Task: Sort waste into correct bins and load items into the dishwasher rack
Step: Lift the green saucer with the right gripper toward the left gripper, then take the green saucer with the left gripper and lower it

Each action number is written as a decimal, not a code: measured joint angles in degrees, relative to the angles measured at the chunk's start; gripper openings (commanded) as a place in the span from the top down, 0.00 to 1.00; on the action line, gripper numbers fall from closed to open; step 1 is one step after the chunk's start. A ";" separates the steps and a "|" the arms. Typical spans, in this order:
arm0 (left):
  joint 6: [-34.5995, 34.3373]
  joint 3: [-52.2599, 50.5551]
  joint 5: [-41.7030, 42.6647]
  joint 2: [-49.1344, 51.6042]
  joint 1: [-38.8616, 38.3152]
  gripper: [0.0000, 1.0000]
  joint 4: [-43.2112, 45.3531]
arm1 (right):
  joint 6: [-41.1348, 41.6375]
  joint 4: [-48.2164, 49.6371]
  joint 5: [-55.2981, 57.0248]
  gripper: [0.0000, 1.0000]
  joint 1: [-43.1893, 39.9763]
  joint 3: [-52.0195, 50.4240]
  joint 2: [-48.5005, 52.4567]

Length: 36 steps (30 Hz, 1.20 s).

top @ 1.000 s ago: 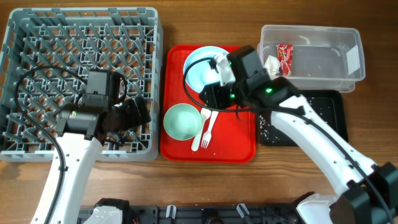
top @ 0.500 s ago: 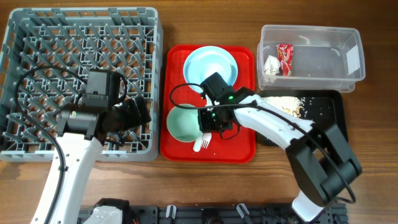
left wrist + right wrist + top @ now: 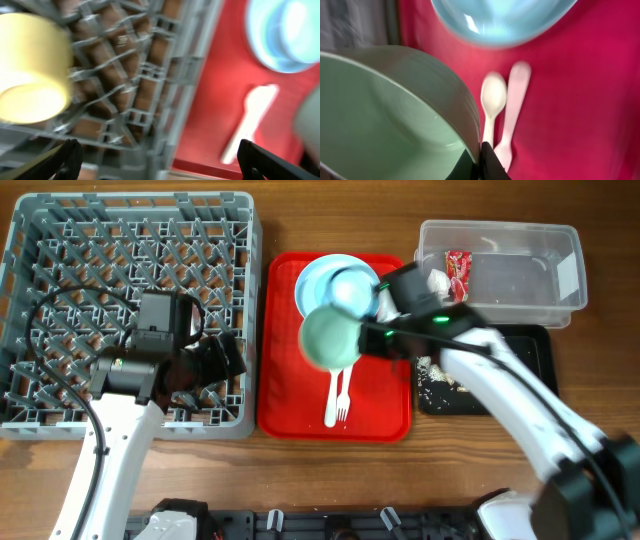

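My right gripper needs to put the bowl down, because it holds the pale green bowl's rim (image 3: 357, 338) opposite the rack. My left gripper should then take the rack-side rim (image 3: 304, 337).
My right gripper (image 3: 364, 338) (image 3: 483, 159) is shut on the rim of a pale green bowl (image 3: 330, 335) (image 3: 385, 110), which hangs tilted above the red tray (image 3: 285, 410). Under it lie the white spoon (image 3: 493, 97) and fork (image 3: 342, 402) (image 3: 516, 95). The pale blue plate (image 3: 318, 280) (image 3: 500, 20) sits at the tray's far end. My left gripper (image 3: 218, 358) (image 3: 160, 157) hangs open over the right edge of the grey dishwasher rack (image 3: 130, 240) (image 3: 145, 75). A yellow cup (image 3: 30, 75) lies in the rack beside it.
The clear tub (image 3: 520, 265) at the back right holds a red wrapper (image 3: 457, 270) and a white paper scrap (image 3: 437, 280). In front of it the black tray (image 3: 510, 370) carries beige crumbs (image 3: 440, 375). My right arm crosses above that tray.
The right gripper has shut on the green bowl's rim and lifted it off the red tray toward the plate, over the fork and spoon. The left arm has stayed put.
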 measured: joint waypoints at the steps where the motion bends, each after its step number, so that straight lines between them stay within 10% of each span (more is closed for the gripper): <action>1: 0.00 0.00 2.36 0.00 0.00 0.00 1.18 | 0.00 0.00 -0.42 0.96 -1.75 0.20 -1.55; 6: 2.47 -0.15 25.16 0.90 -1.25 0.00 15.72 | -1.64 -0.04 -11.87 0.96 -10.86 0.57 -4.39; 13: 3.30 -0.15 36.22 1.90 -3.50 0.00 18.64 | -3.28 -0.09 -20.06 0.96 -12.81 0.57 -4.39; 36: 3.67 -0.17 20.37 6.25 -10.45 0.00 13.05 | -0.59 -5.99 2.01 0.96 8.74 -0.79 9.09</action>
